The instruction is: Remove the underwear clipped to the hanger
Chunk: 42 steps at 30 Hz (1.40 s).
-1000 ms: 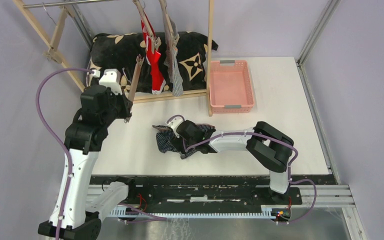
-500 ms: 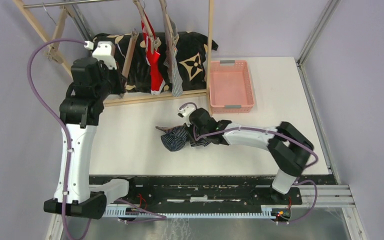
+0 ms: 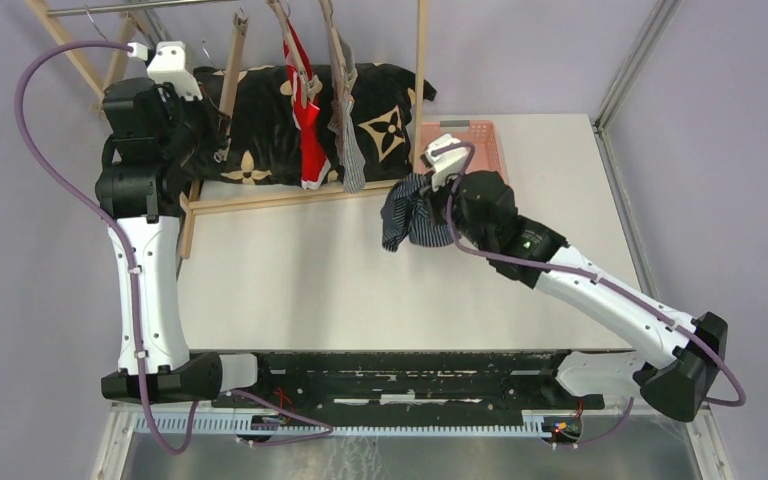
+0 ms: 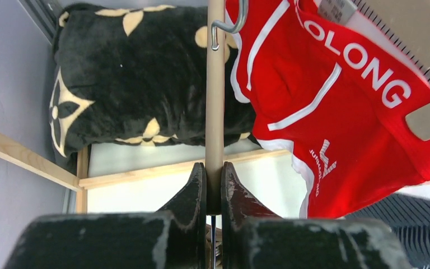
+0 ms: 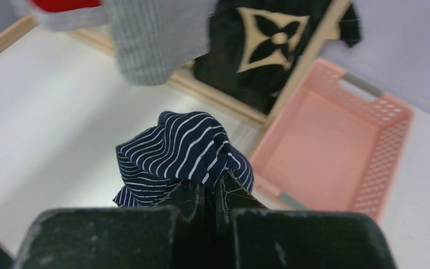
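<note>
My left gripper keeps moving to the metal rod (image 3: 182, 4) until the wooden hanger (image 3: 231, 72) hangs clear, because the hanger is empty and the rod lies open away from the red underwear.
My left gripper (image 4: 214, 185) is shut on the lower end of a bare wooden hanger (image 4: 215, 84), whose metal hook shows at the top; it holds it upright at the back left (image 3: 230, 70). The red underwear (image 4: 336, 112) with white lettering hangs clipped just to the right of it (image 3: 307, 130). The grey striped underwear (image 3: 348, 140) hangs clipped beside the red. My right gripper (image 5: 209, 193) is shut on the navy white-striped underwear (image 5: 179, 148), holding it bunched in the air (image 3: 410, 215) just left of the basket.
A pink basket (image 3: 500, 170) stands at the back right, its wall (image 5: 392, 145) close ahead of my right gripper. A black cushion (image 3: 380, 100) with beige flowers lies behind the wooden rack's post (image 3: 420, 90) and base rail (image 3: 290, 193).
The right gripper closed on the navy underwear and lifted it off the table toward the basket. The left arm carried the bare hanger up and back to the left.
</note>
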Tool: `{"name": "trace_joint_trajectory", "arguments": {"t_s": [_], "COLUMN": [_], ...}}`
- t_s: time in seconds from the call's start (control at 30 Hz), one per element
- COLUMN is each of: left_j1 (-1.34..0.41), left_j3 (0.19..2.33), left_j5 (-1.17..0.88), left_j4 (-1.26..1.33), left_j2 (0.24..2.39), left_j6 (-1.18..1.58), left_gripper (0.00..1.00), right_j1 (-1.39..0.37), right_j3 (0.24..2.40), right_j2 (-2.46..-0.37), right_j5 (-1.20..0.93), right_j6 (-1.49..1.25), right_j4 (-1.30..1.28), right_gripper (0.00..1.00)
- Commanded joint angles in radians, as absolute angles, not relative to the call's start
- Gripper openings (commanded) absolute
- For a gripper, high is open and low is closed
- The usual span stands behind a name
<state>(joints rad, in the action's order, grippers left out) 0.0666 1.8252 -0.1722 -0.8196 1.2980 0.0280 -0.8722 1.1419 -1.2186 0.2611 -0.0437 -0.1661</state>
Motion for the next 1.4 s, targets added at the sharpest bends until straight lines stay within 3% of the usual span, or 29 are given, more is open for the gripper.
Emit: {"name": "trace_joint_trajectory", "arguments": {"t_s": [0.0, 0.3, 0.63, 1.37], "left_j1": [0.089, 0.146, 0.212, 0.369], "left_j3": [1.887, 1.955, 1.947, 1.935], "left_j5": [-0.209, -0.261, -0.348, -0.533], "left_j4": [-0.725, -0.692, -0.581, -0.426], "left_j2": [1.285, 1.339, 1.379, 1.473], "left_j6": [-0.013, -0.029, -0.025, 0.048], "left_gripper": [0.03, 0.03, 0.03, 0.03], "right_j1": [-0.744, -0.562, -0.425, -0.305], "right_j3": [1.252, 1.401, 1.379, 1.398], "right_j2": [-1.27, -1.455, -1.606, -1.86], "right_j5": [0.325, 0.239, 0.147, 0.065], "right_j6": [0.03, 0.044, -0.005, -0.081], "right_j4": [-0.154, -0.109, -0.026, 0.061], "right_gripper": [0.01, 0.0, 0.01, 0.0]}}
